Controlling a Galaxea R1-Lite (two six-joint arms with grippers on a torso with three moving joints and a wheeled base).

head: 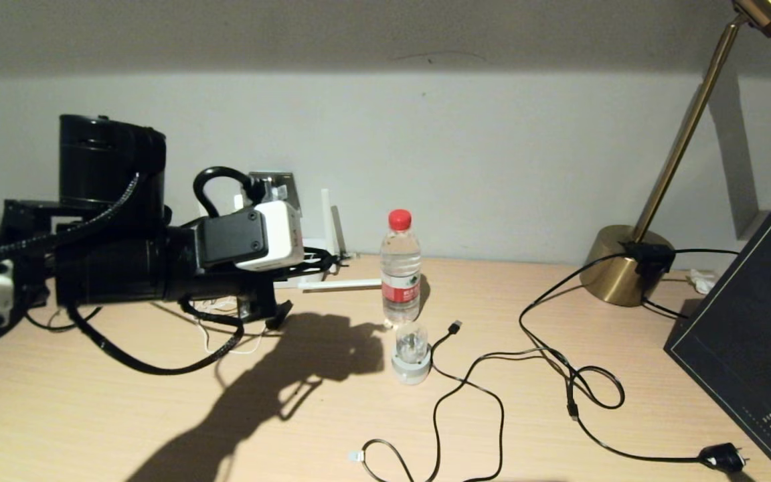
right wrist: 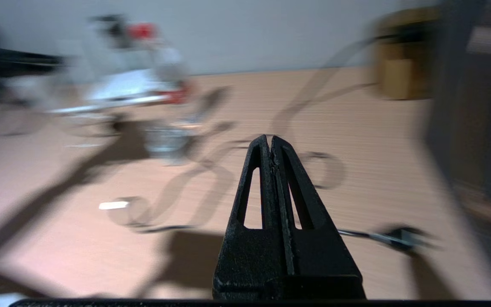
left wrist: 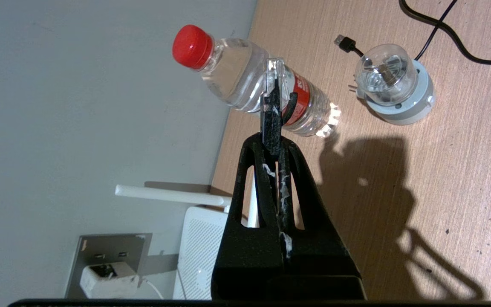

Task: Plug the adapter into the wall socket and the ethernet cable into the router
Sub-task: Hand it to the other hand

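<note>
I should keep my empty, still shut right gripper moving toward the connector and next open it until its fingers straddle the connector, since the connector's clear tip [left wrist: 275, 69] pokes out past my left gripper.
My left gripper [left wrist: 273, 138] [head: 328, 260] is shut on the ethernet cable's black connector [left wrist: 272, 91], whose clear tip sticks out past the fingertips. It hovers beside the white router [left wrist: 200, 251], which lies against the wall with one antenna [head: 340, 284] flat on the desk. The white adapter [left wrist: 108, 276] sits in the grey wall socket [left wrist: 100, 245] [head: 285, 182], and its thin white cord [left wrist: 155, 291] runs off it. My right gripper [right wrist: 271, 138] is shut on nothing, low over the desk's near right part. It does not show in the head view.
A water bottle [head: 400, 271] with a red cap stands mid-desk, with a round white-and-clear plug [head: 411, 353] in front of it. A black USB cable [head: 456, 327] and the lamp cord [head: 723, 457] trail across the right half. A brass lamp [head: 620, 268] and a dark box [head: 747, 335] stand at the right.
</note>
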